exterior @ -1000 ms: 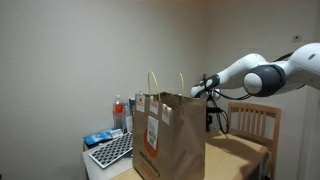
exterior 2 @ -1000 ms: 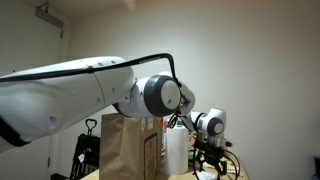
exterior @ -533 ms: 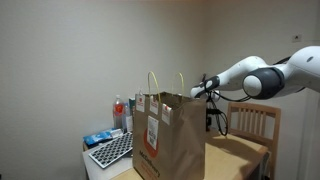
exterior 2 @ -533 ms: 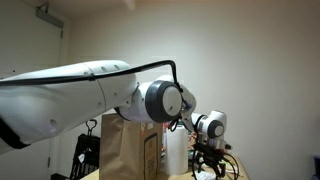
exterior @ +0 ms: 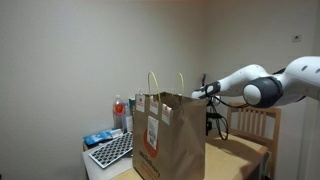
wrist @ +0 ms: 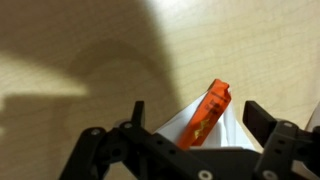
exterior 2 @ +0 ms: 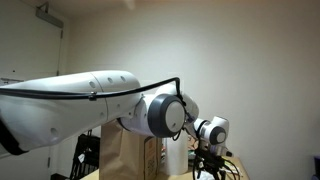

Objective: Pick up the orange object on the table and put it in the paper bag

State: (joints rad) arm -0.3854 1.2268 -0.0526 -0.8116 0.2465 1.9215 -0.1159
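Observation:
The orange object (wrist: 208, 113) lies at a slant to the gripper's open fingers, so the robot should turn its gripper to face the orange object's long edges (wrist: 217, 120) before closing.
In the wrist view the orange object (wrist: 208, 112), a small flat reddish-orange packet with yellow print, lies on a white sheet (wrist: 232, 128) on the tan table (wrist: 80, 50). My gripper (wrist: 197, 112) is open, one finger on each side of the packet and not touching it. In both exterior views the gripper (exterior: 212, 122) (exterior 2: 207, 170) hangs low over the table (exterior: 238, 150), to the right of the tall brown paper bag (exterior: 170, 135) (exterior 2: 128, 160). The bag stands upright with two loop handles and a white-and-red label. The orange object is hidden in both exterior views.
A small white stand with a keyboard (exterior: 112, 150) and clear bottles, one with a red label (exterior: 120, 110), is beside the bag. A wooden chair (exterior: 256, 122) stands behind the table. My arm (exterior 2: 90, 100) fills much of an exterior view.
My arm has sunk lower and the gripper has come down a little towards the table behind the bag. The bag has not moved.

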